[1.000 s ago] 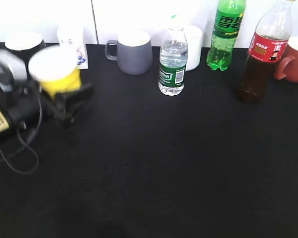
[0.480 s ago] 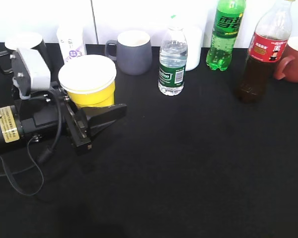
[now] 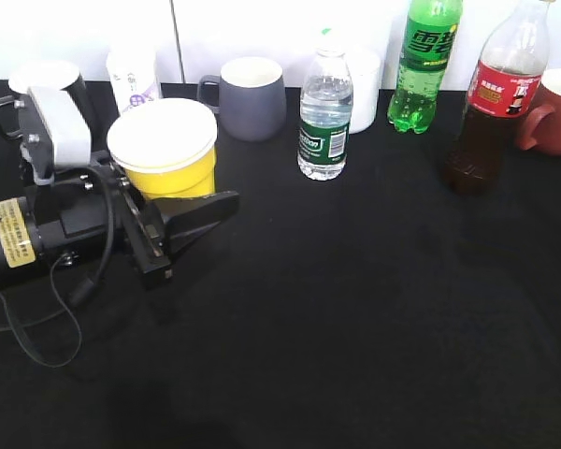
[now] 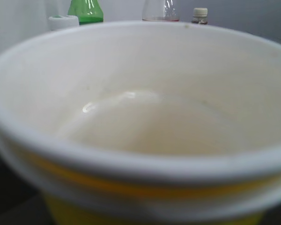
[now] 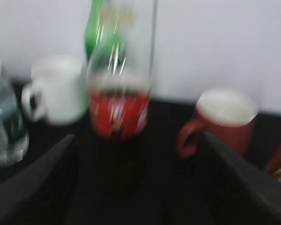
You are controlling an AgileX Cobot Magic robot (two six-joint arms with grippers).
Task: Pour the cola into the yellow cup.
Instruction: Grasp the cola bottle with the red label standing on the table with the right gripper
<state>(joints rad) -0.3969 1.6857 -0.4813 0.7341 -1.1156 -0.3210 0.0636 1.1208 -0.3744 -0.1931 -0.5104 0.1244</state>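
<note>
The cola (image 3: pixel 481 131) ends near the top of the red label (image 3: pixel 512 70). The cola will pour out in a stream when I tip the bottle's neck below level.
The yellow cup (image 3: pixel 165 154), white inside and empty, sits between the jaws of my left gripper (image 3: pixel 198 208) at the left of the black table. One dark finger shows in front of the cup; the other is hidden behind it. The cup fills the left wrist view (image 4: pixel 140 117) and hides the jaws there. The cola bottle (image 3: pixel 494 103) stands upright at the back right. The blurred right wrist view shows it (image 5: pixel 119 112) straight ahead, beyond my open, empty right gripper (image 5: pixel 140 187). The right gripper is outside the exterior view.
Along the back stand a black mug (image 3: pixel 47 79), a white patterned carton (image 3: pixel 133 79), a grey mug (image 3: pixel 252 98), a water bottle (image 3: pixel 325 117), a white mug (image 3: pixel 365 75), a green soda bottle (image 3: pixel 425 65) and a red mug (image 3: pixel 556 112) just right of the cola.
My left gripper carried the yellow cup to the right, away from the back left corner, then nearly stopped. The bottles and mugs have not moved.
</note>
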